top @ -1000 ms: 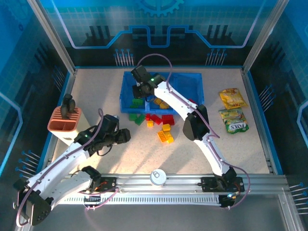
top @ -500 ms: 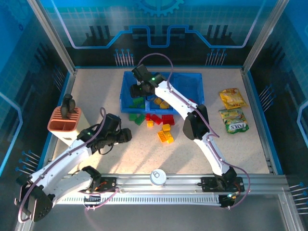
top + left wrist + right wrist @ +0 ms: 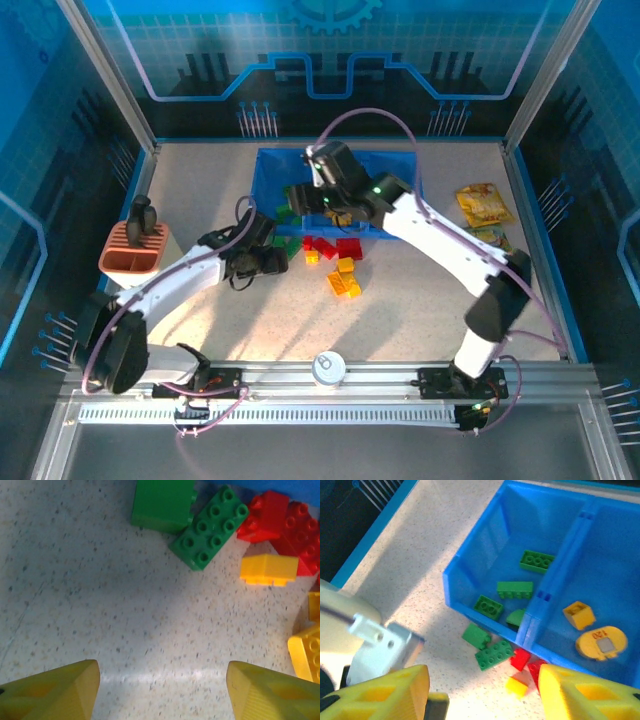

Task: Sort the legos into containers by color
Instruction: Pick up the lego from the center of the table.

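The tray's green compartment [image 3: 512,565] has my right gripper hanging over it, so my right gripper should move back before my left gripper brings the nearby green block [image 3: 162,505] there.
The blue tray [image 3: 400,160] holds green legos [image 3: 515,588] in its left compartment and yellow ones [image 3: 578,615] in the middle one. Loose legos lie in front of it: a green 2x4 brick [image 3: 212,527], a green block [image 3: 162,502], red ones [image 3: 335,245] and yellow ones [image 3: 343,280]. My left gripper [image 3: 162,690] is open just above the table, a little short of the green bricks, with nothing between its fingers. My right gripper [image 3: 485,690] hangs open and empty above the tray's front left corner [image 3: 297,205].
A salmon ridged holder [image 3: 135,250] stands at the left edge. A yellow and a green snack packet [image 3: 483,203] lie at the right. A white round knob [image 3: 328,367] sits on the front rail. The left arm's grey wrist [image 3: 375,630] is close below the right gripper.
The right gripper has opened above the left compartment and its arm has swung to the right. The left gripper has moved up and right toward the green bricks, opening wider.
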Tool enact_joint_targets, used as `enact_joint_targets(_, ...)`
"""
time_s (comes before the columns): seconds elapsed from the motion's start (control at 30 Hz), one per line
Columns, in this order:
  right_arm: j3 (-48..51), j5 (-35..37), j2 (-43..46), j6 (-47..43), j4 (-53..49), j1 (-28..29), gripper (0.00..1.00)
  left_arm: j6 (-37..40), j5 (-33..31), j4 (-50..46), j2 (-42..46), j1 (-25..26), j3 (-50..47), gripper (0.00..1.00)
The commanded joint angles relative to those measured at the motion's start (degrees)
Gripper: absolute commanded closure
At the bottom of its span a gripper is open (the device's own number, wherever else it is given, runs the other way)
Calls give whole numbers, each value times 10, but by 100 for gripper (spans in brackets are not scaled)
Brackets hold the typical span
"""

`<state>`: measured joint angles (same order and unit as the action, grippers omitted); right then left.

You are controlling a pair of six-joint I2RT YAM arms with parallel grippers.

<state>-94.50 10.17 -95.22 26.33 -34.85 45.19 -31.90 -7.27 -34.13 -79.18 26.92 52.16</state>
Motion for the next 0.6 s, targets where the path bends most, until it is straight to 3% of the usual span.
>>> enact_joint_targets(0.0, 144, 30, 77, 14, 54, -4, 39, 33, -20, 6, -45, -10, 47, 31)
enact_joint_targets(0.33, 473, 53, 342, 86, 52, -54, 38, 69, -22, 11, -180, -35, 141, 31)
enact_joint_targets(0.57, 557, 55, 482, 104, -1, -95, 38, 83, -39, -9, -245, -38, 198, 32)
